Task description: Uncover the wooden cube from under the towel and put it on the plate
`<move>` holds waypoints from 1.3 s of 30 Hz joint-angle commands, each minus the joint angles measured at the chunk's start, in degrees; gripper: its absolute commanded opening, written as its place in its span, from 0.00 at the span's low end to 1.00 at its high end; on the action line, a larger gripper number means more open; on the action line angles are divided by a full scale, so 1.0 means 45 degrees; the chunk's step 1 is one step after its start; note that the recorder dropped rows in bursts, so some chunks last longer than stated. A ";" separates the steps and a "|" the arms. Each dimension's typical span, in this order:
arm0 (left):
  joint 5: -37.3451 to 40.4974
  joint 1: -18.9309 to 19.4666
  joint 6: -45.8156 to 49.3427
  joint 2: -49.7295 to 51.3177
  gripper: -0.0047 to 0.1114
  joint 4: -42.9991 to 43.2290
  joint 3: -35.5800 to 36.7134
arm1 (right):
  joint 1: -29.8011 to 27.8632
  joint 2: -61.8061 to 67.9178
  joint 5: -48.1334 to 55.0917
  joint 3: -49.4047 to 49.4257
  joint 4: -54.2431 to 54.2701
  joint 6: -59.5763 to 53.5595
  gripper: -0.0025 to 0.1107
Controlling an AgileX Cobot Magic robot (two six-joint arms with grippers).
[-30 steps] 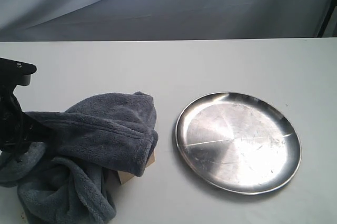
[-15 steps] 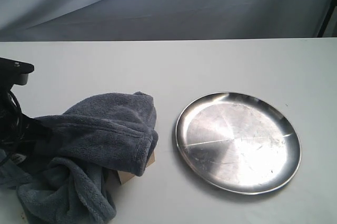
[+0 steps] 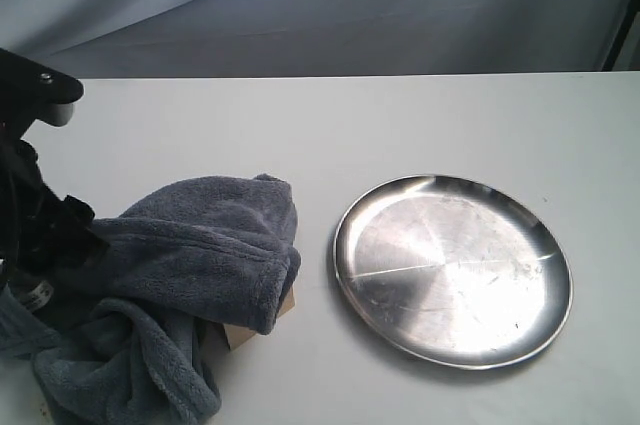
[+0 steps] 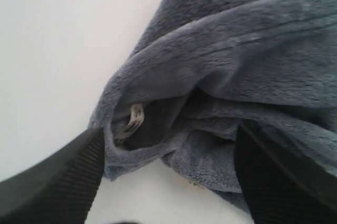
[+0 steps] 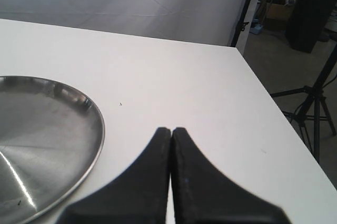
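Observation:
I expect the towel to come away and leave the wooden cube in place when I pull, because the towel's fold (image 3: 240, 270) hangs loosely over the tan sliver (image 3: 239, 336).
The dark blue-grey towel (image 3: 190, 265) lies bunched at the front left of the table. Only a tan sliver of the wooden cube (image 3: 243, 331) shows under the towel's right fold. The steel plate (image 3: 452, 270) lies bare to its right. My left gripper (image 4: 171, 129) is open, its two ribbed fingers (image 4: 58, 182) standing wide on either side of a towel fold that carries a small white label (image 4: 135, 119). In the exterior view the left arm (image 3: 35, 230) stands over the towel's left end. My right gripper (image 5: 171, 130) is shut and empty, beside the plate rim (image 5: 100, 129).
The white table (image 3: 330, 125) runs to a grey backdrop behind. In the right wrist view the table's edge (image 5: 274, 113) drops off to a floor with a black light-stand (image 5: 313, 103).
The left arm has risen and shifted slightly right over the towel's left end, letting go of the fold there, which has dropped. The plate and the cube's visible sliver have not moved.

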 commanded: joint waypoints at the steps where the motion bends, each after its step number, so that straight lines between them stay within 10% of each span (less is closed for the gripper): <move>1: -0.0302 -0.1307 0.0213 -0.0305 0.61 -0.0104 -0.0092 | 0.0006 -0.0046 -0.0006 0.0050 -0.0125 0.0042 0.02; 13: -0.2548 -0.4849 -0.0360 -0.0238 0.61 -0.0154 -0.0092 | 0.0006 -0.0046 -0.0006 0.0050 -0.0125 0.0042 0.02; 34: -0.4271 -0.8190 -0.0898 0.2241 0.61 0.0417 -0.0092 | 0.0006 -0.0046 -0.0006 0.0050 -0.0125 0.0042 0.02; 39: -0.4281 -0.8303 -0.3897 0.3572 0.61 0.2288 -0.0092 | 0.0006 -0.0046 -0.0006 0.0050 -0.0125 0.0042 0.02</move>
